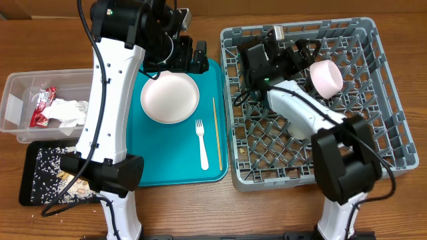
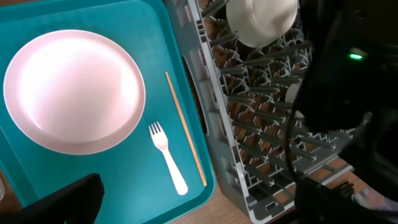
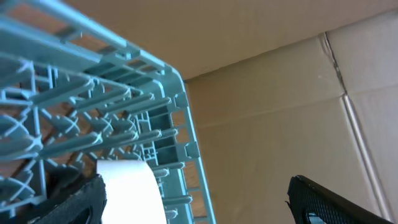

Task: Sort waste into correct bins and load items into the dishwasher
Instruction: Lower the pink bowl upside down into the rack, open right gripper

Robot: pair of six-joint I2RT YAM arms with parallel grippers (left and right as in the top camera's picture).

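The whitish bowl (image 1: 325, 80) is tipped on the rack's wires, so next I move my right gripper to the bowl's far side (image 1: 339, 71) and set the bowl down flat before I take the plate.
On the teal tray lie a pale pink plate (image 1: 169, 98) (image 2: 74, 90), a white fork (image 1: 202, 143) (image 2: 168, 158) and a thin chopstick (image 1: 217, 133) (image 2: 185, 127). My left gripper (image 1: 191, 63) (image 2: 193, 205) hangs open above the tray's far edge, holding nothing. A whitish bowl (image 1: 325, 78) (image 2: 261, 22) lies on its side in the grey dishwasher rack (image 1: 373, 133) (image 2: 249, 143) (image 3: 74, 106). My right gripper (image 1: 300, 60) (image 3: 205, 205) is open inside the rack just left of that bowl. A white curved dish wall (image 3: 130, 190) sits against its left finger, not clamped.
A clear tub (image 1: 17, 90) at the left holds a red wrapper (image 1: 43, 107) and crumpled napkins (image 1: 70, 110). In front of it, a black tray (image 1: 30, 180) carries scattered rice bits. The teal tray (image 1: 160, 160) lies between both arms; the rack's walls surround the right gripper.
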